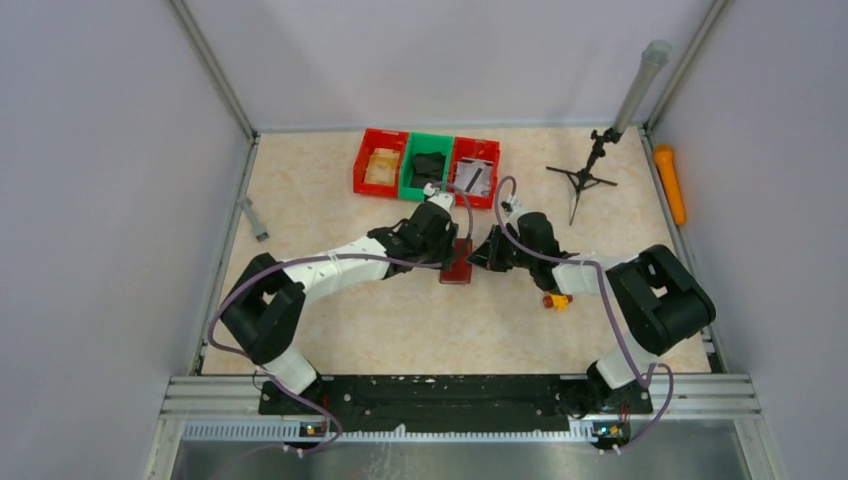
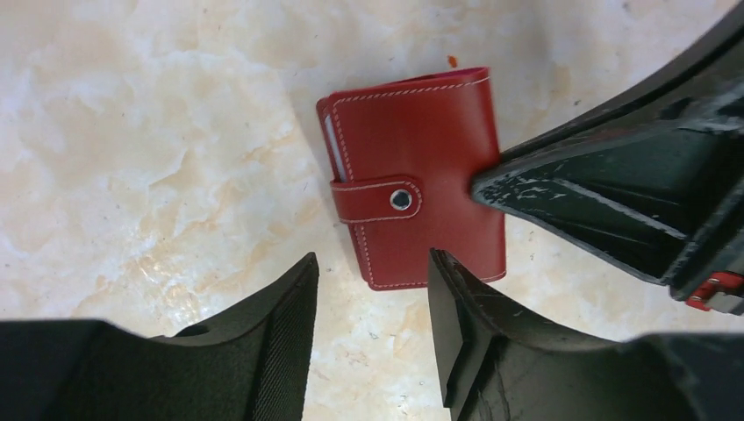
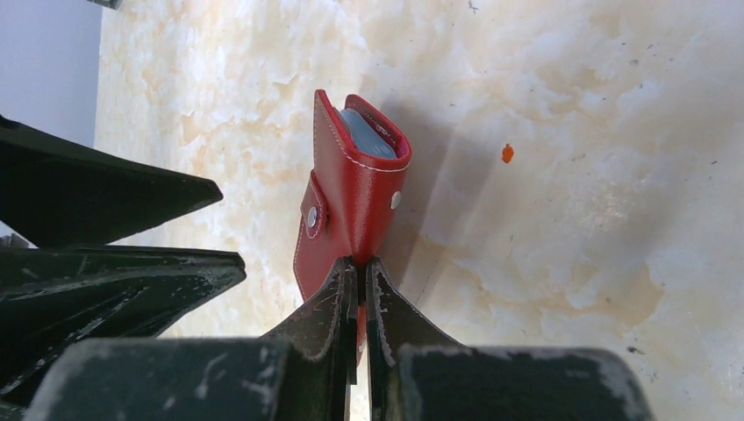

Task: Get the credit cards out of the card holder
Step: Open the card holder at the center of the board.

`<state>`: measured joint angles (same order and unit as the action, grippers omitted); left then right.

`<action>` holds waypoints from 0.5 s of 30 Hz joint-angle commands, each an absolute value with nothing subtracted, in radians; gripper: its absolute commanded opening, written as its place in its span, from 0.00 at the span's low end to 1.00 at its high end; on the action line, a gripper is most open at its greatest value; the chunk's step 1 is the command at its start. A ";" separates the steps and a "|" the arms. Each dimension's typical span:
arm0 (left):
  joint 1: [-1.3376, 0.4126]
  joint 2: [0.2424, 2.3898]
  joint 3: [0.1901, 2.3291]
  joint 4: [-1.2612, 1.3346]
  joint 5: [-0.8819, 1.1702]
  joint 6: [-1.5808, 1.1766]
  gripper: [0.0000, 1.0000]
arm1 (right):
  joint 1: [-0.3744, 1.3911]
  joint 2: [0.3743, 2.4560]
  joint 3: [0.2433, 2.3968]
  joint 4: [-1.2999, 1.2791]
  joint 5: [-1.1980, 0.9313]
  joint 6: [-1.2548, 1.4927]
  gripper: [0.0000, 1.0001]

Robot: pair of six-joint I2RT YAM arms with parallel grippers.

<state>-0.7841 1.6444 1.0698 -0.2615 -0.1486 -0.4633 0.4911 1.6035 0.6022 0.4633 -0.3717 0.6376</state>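
The snapped strap (image 2: 368, 202) holds the card holder closed, so the robot's left gripper should pull the strap's rounded end (image 2: 412, 196) open while the right gripper holds the card holder's opposite edge.
The dark red card holder (image 1: 458, 262) is at the table's middle, closed, its strap snapped on a metal clasp (image 2: 401, 200). In the left wrist view the card holder (image 2: 421, 149) lies just beyond my left gripper (image 2: 373, 281), which is open and empty; the right fingers (image 2: 597, 193) touch its right edge. In the right wrist view my right gripper (image 3: 361, 272) is shut on the card holder's (image 3: 351, 202) near edge. Silvery-blue sleeves (image 3: 368, 136) show at its far open end. No cards are outside it.
A red bin (image 1: 380, 162), a green bin (image 1: 428, 166) and another red bin (image 1: 474, 170) stand in a row behind. A small tripod (image 1: 585, 180) and an orange tool (image 1: 670, 185) are at the back right. A small yellow-orange object (image 1: 556, 300) lies by the right arm.
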 commanded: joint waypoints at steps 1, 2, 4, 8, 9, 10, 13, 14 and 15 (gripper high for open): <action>-0.790 1.616 1.064 -0.206 -0.174 -0.413 0.51 | 0.506 1.578 0.604 0.525 -0.425 0.625 0.00; -0.790 1.632 1.076 -0.215 -0.164 -0.414 0.51 | 0.506 1.582 0.604 0.537 -0.436 0.629 0.00; -0.790 1.667 1.105 -0.234 -0.136 -0.416 0.51 | 0.506 1.590 0.603 0.561 -0.460 0.637 0.00; -0.791 1.714 1.141 -0.256 -0.105 -0.417 0.52 | 0.512 1.598 0.601 0.592 -0.494 0.646 0.00; -0.791 1.722 1.147 -0.260 -0.102 -0.417 0.52 | 0.513 1.598 0.601 0.595 -0.496 0.646 0.00; -0.791 1.725 1.149 -0.263 -0.100 -0.417 0.52 | 0.516 1.598 0.601 0.594 -0.497 0.645 0.00; -0.790 1.727 1.152 -0.261 -0.088 -0.416 0.52 | 0.518 1.602 0.606 0.587 -0.499 0.643 0.00; -0.790 1.729 1.151 -0.261 -0.084 -0.414 0.52 | 0.519 1.605 0.608 0.586 -0.500 0.643 0.00; -0.790 1.730 1.152 -0.261 -0.082 -0.413 0.52 | 0.519 1.606 0.608 0.587 -0.503 0.644 0.00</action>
